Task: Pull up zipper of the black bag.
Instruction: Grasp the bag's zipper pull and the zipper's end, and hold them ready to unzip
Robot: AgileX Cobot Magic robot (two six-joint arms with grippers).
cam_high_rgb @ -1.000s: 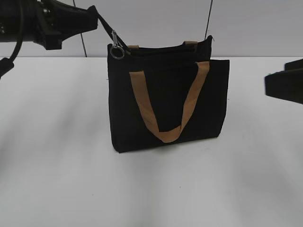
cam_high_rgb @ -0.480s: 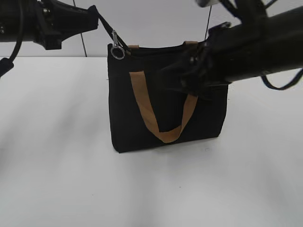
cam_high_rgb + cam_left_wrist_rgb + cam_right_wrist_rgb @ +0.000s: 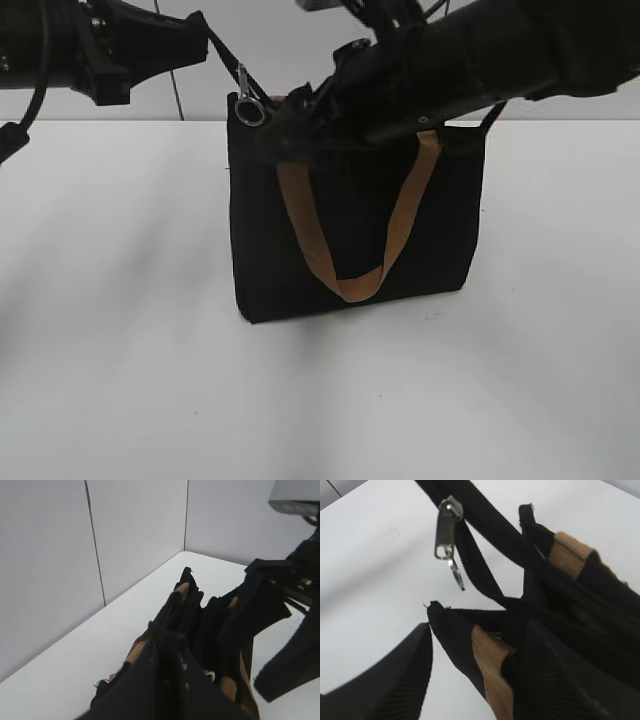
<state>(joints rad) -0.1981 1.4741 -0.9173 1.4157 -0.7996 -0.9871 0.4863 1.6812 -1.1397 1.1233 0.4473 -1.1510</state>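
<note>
The silver pull tab is above where the zipper's black strip forks, so the tab will slide to the far corner of the bag and close the bag when I pull.
The black bag stands upright mid-table, its tan handle hanging down the front. My left gripper is shut on the black tail strip of the zipper and holds it taut up and to the left of the bag's top left corner. The silver pull tab with its ring hangs on that strip. In the left wrist view the jaws pinch the strip. My right gripper is open at the bag's top left corner. In the right wrist view its fingers straddle the corner, just below the pull tab.
The white table runs back to a grey panelled wall. My right arm crosses above the bag's top from the upper right and hides most of the opening. It also shows in the left wrist view.
My right arm has swept in from the right edge across the bag to its top left corner. The left gripper, strip and pull tab have not moved.
</note>
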